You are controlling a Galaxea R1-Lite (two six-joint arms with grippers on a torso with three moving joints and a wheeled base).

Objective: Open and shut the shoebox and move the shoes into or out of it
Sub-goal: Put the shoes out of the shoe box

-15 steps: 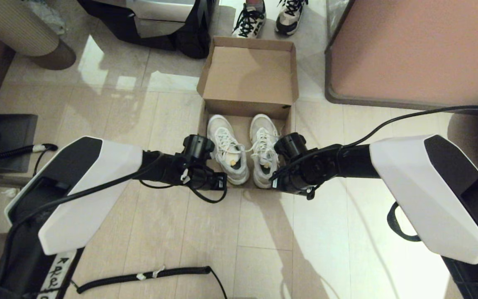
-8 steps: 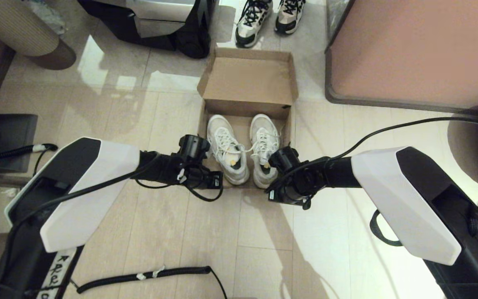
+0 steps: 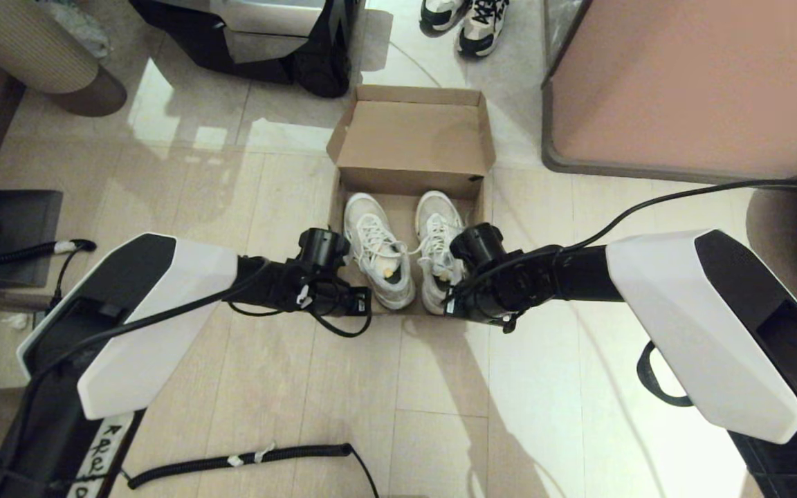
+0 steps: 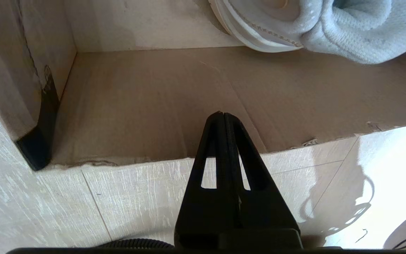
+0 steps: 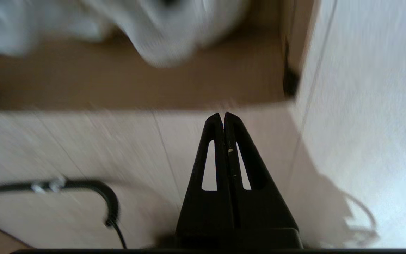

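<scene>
The open shoebox [image 3: 410,203] is far out, and my closed grippers are at its near side. I should pull the shoebox's near side [image 3: 396,314] towards me before I grab the white shoes.
The brown cardboard shoebox [image 3: 485,207] stands open on the floor, its lid [image 3: 412,142] flapped back on the far side. The white mesh shoes [image 3: 374,242] lie side by side inside, toes towards the lid. Both arms reach over the box's near edge, and in the head view the wrists hide the fingers. My left gripper [image 4: 221,114] is shut and empty over bare cardboard beside a shoe's heel [image 4: 330,31], near the black-taped corner [image 4: 37,151]. My right gripper [image 5: 223,114] is shut and empty over the floor, just short of the other taped corner [image 5: 289,83].
A person's black-and-white sneakers [image 3: 471,21] stand beyond the lid. Pink furniture [image 3: 689,83] lies to the right. A black and silver unit [image 3: 260,34] and a beige cylinder [image 3: 32,48] are at the far left. A coiled cable [image 3: 246,460] crosses the near floor.
The lid's far edge now shows nearer the box than before. One of the person's sneakers has stepped back. My right wrist dipped towards me and came back; the left arm has barely moved.
</scene>
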